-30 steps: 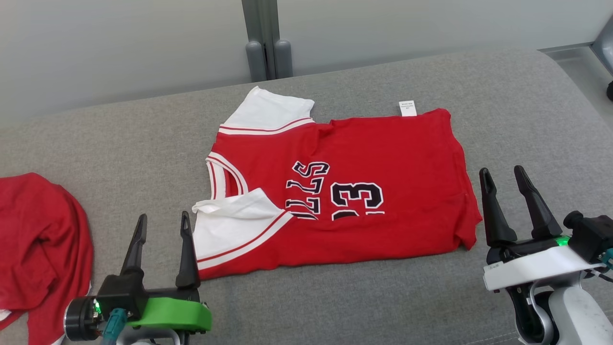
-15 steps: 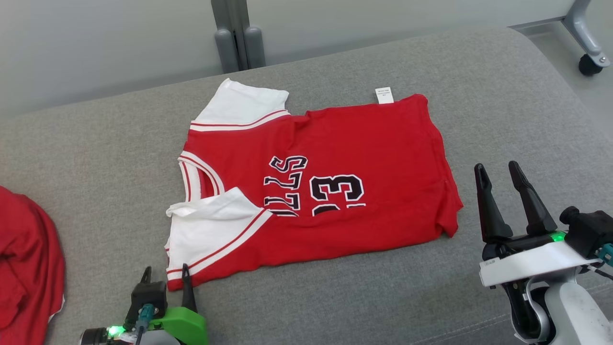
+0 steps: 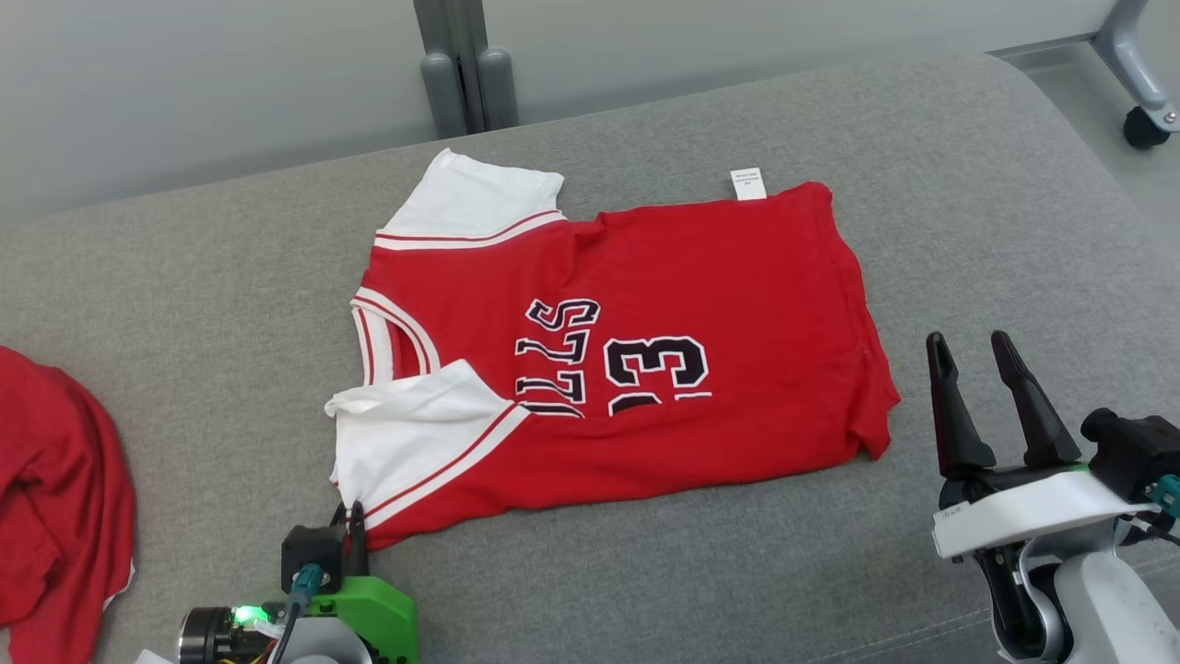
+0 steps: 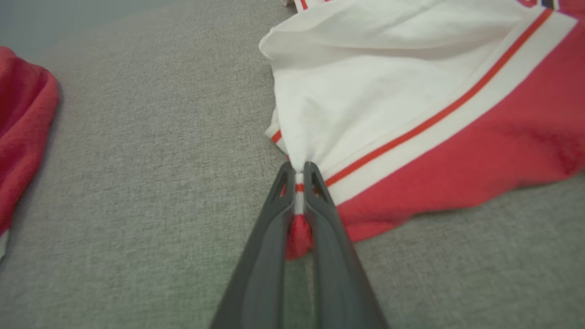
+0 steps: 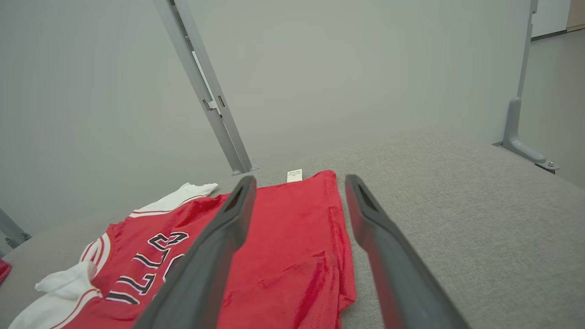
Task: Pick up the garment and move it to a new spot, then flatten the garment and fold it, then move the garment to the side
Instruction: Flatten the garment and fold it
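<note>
The garment's near flap (image 3: 647,443) is lying flat on top of the lettering, so the garment's far side (image 3: 686,238) will fold over and cover the rest when the robot carries the garment's hem corner.
A red jersey (image 3: 645,360) with white sleeves and black lettering lies folded on the grey cushion (image 3: 968,212), collar to the left, hem to the right. My left gripper (image 3: 352,516) is shut on the jersey's near left corner; in the left wrist view the gripper (image 4: 297,171) pinches red and white cloth (image 4: 388,91) between its fingers. My right gripper (image 3: 973,355) hovers open just right of the hem with nothing in it. The right wrist view has the open gripper (image 5: 297,183) beside the jersey (image 5: 274,246), whose small white tag (image 5: 295,175) lies well beyond the fingers.
Another red garment (image 3: 55,498) lies bunched at the cushion's left edge, also seen as red cloth (image 4: 18,128) in the left wrist view. A grey post (image 3: 461,65) stands behind the cushion against a pale wall. A caster wheel (image 3: 1143,124) sits at the far right.
My left gripper has dropped low, moved to the jersey's near left corner and shut on it. The head camera has shifted, so the scene sits differently. The right gripper has stayed open.
</note>
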Robot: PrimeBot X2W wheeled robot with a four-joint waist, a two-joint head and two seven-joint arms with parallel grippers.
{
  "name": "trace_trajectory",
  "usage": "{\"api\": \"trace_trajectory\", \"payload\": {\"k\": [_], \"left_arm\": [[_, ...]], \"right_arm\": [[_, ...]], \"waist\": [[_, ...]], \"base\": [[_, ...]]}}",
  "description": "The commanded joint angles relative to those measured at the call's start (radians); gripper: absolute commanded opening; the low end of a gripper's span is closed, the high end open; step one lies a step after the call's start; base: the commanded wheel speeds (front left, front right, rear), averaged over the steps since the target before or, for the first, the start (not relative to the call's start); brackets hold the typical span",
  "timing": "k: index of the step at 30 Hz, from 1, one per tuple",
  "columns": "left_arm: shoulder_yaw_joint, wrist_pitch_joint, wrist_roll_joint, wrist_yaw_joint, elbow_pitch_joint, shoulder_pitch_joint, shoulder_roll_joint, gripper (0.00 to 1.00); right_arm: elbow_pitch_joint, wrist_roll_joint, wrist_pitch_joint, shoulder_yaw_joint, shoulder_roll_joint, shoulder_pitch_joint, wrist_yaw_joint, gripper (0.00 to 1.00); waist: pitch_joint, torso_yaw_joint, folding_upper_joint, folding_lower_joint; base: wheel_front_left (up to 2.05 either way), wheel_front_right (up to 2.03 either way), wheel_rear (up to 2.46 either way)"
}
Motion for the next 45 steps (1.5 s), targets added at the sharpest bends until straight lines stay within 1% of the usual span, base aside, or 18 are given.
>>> {"api": "trace_trajectory", "payload": {"k": [1,5,7,9,12,15,21,26,31,32,33,34,41,45], "left_arm": [[-0.006,0.002,-0.005,-0.008,0.002,0.000,0.005,0.00],[-0.017,-0.004,-0.009,-0.004,-0.069,-0.005,0.001,0.00],[-0.021,-0.004,0.000,0.008,-0.125,0.010,0.000,0.00],[-0.032,-0.004,0.008,0.006,-0.170,0.026,-0.001,0.00],[-0.048,-0.004,0.013,-0.002,-0.231,0.039,-0.002,0.00],[-0.056,-0.004,0.010,-0.002,-0.273,0.056,-0.002,0.00],[-0.073,-0.005,0.003,-0.001,-0.313,0.065,-0.004,0.00],[-0.071,-0.005,0.001,0.009,-0.327,0.069,-0.004,0.00],[-0.061,-0.005,0.005,0.019,-0.322,0.074,-0.003,0.00],[-0.061,-0.005,0.006,0.020,-0.319,0.075,-0.002,0.00],[-0.060,-0.005,0.008,0.020,-0.314,0.078,0.000,0.00],[-0.059,-0.005,0.007,0.019,-0.308,0.080,0.001,0.00],[-0.069,-0.005,-0.002,-0.001,-0.220,0.104,0.012,0.00],[-0.065,-0.005,-0.014,-0.002,-0.197,0.134,0.011,0.00]], "right_arm": [[0.028,-0.011,-0.003,-0.012,0.002,0.000,0.000,1.00],[0.149,-0.008,0.007,-0.027,0.019,-0.023,0.000,1.00],[0.223,-0.050,0.016,-0.015,0.002,-0.045,0.000,1.00],[0.293,-0.063,0.027,-0.007,0.015,-0.061,0.000,1.00],[0.387,-0.083,0.039,-0.005,0.017,-0.097,0.000,1.00],[0.487,-0.080,0.049,-0.018,0.031,-0.133,0.000,1.00],[0.646,-0.045,0.058,-0.060,0.045,-0.197,0.000,1.00],[0.734,-0.035,0.047,-0.071,0.048,-0.235,0.000,1.00],[0.767,-0.015,0.038,-0.025,0.056,-0.258,0.000,1.00],[0.770,-0.007,0.041,-0.012,0.057,-0.260,0.000,0.89],[0.773,-0.004,0.040,0.003,0.052,-0.261,0.000,0.25],[0.773,-0.003,0.037,0.013,0.044,-0.261,0.000,0.00],[0.778,-0.024,0.020,0.081,-0.033,-0.251,-0.001,0.00],[0.769,-0.021,0.027,0.103,-0.075,-0.241,-0.001,0.00]], "waist": [[-0.004,0.015,-0.0001,0.0000],[-0.005,0.043,-0.0001,0.0000],[-0.003,0.059,-0.0001,0.0000],[0.000,0.075,-0.0001,0.0000],[0.004,0.095,-0.0001,0.0000],[0.010,0.114,-0.0001,0.0000],[0.016,0.136,-0.0001,0.0000],[0.019,0.141,-0.0001,0.0000],[0.019,0.140,-0.0001,0.0000],[0.017,0.139,-0.0001,0.0000],[0.016,0.138,-0.0001,0.0000],[0.014,0.137,-0.0001,0.0000],[-0.038,0.131,-0.0001,0.0000],[-0.077,0.128,-0.0001,0.0000]], "base": [[0.00,0.00,0.00],[0.00,0.00,0.00],[0.00,0.00,0.00],[0.00,0.00,0.00],[0.00,0.00,0.00],[0.00,0.00,0.00],[0.00,0.00,0.00],[0.00,0.00,0.00],[0.00,0.00,0.00],[0.00,0.00,0.00],[0.00,0.00,0.00],[0.00,0.00,0.00],[0.00,0.00,0.00],[0.00,0.00,0.00]]}}
